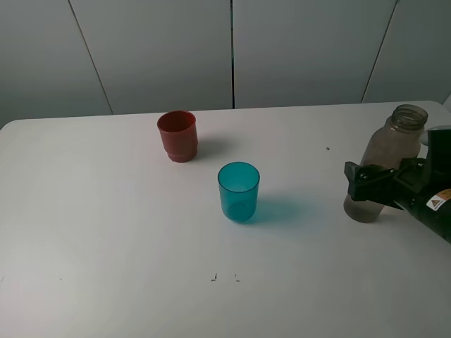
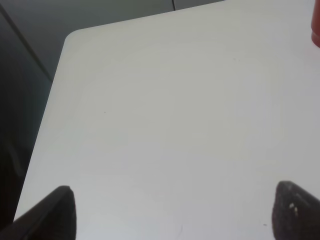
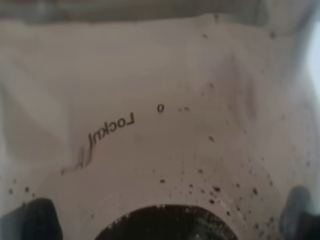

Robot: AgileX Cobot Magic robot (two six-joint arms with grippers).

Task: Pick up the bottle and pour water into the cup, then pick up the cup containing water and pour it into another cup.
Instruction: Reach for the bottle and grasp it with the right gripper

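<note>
The bottle (image 1: pixel 386 156) gets narrower up to its open neck (image 1: pixel 408 120), so the water will stream out only when the robot tilts the bottle's opening steeply down.
The smoky grey-brown bottle (image 1: pixel 392 144) stands uncapped at the table's right side. My right gripper (image 1: pixel 373 184) is at its mid-body with one finger on each side, jaws wide. In the right wrist view the bottle (image 3: pixel 160 100) fills the frame between the two fingertips of my right gripper (image 3: pixel 165 220). The teal cup (image 1: pixel 238 191) stands near the table's middle, and the red cup (image 1: pixel 177 136) is behind it to the left. My left gripper (image 2: pixel 175 215) is open over bare table, with a sliver of the red cup (image 2: pixel 316 25) at that view's edge.
The white table (image 1: pixel 106 232) carries only these three things. Its rounded far-left corner (image 2: pixel 75 37) shows in the left wrist view, with dark floor beyond. Grey wall panels stand behind the table.
</note>
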